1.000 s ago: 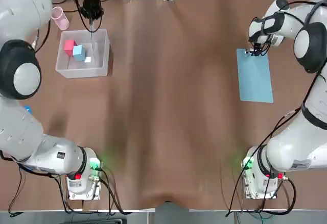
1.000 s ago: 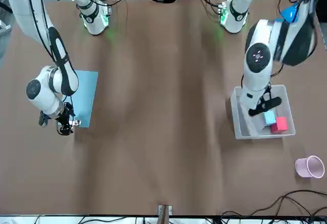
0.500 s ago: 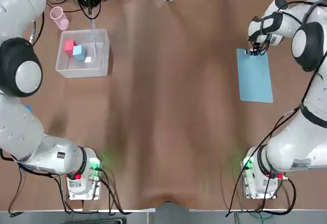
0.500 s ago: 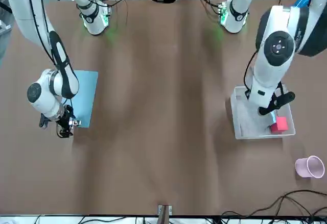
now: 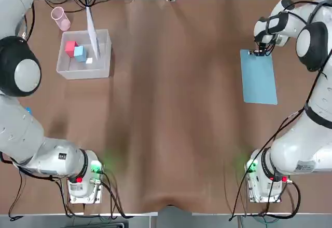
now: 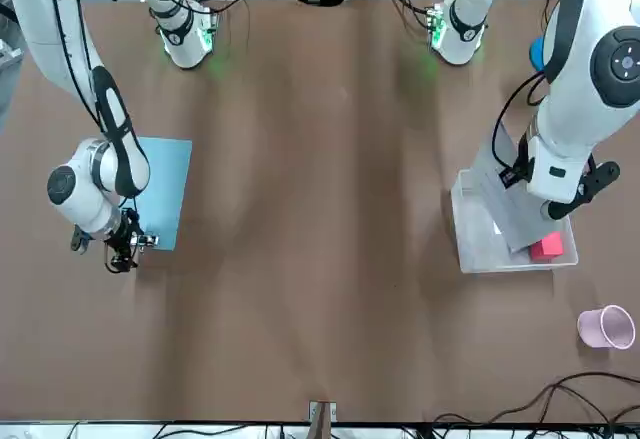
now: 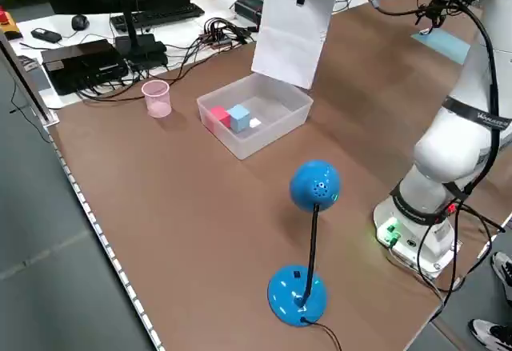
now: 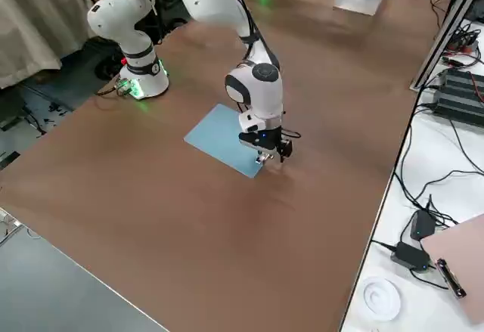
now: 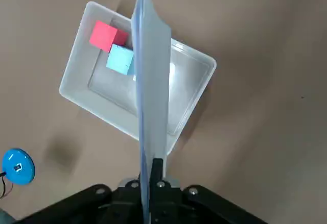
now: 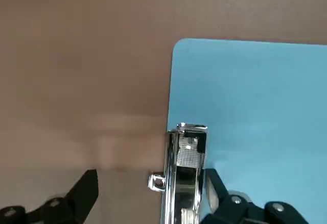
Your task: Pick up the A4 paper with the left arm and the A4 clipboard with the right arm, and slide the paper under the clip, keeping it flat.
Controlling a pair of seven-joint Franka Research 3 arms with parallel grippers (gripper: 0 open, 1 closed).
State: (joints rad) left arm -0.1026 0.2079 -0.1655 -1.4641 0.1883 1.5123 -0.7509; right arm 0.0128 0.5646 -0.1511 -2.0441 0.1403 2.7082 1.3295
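My gripper will carry the whole light blue A4 clipboard [image 6: 168, 181], and it should follow stiffly because the metal clip [image 10: 185, 177] is fastened along its short edge.
The A4 paper [image 7: 293, 27] hangs upright in the air over the clear bin, and my left gripper [image 9: 150, 170] is shut on its top edge. The top view shows the A4 paper [image 5: 92, 30] edge-on as a thin white strip. Flat on the table at the right lies the light blue A4 clipboard [image 5: 258, 76]. Its metal clip [image 10: 186, 155] is at the far short end. My right gripper [image 10: 150, 191] is low at that end and open, with the clip between its fingers, close to one finger [image 10: 214, 188].
The clear bin [image 5: 83, 75] at the far left holds a red cube, a blue cube and a small white block. A pink cup [image 5: 60, 18] stands beyond it. A blue desk lamp [image 7: 314, 185] stands near the table's left edge.
My left arm has risen and stayed over the bin, lifting the paper so it now hangs clear above the bin. The right gripper has barely moved at the clip.
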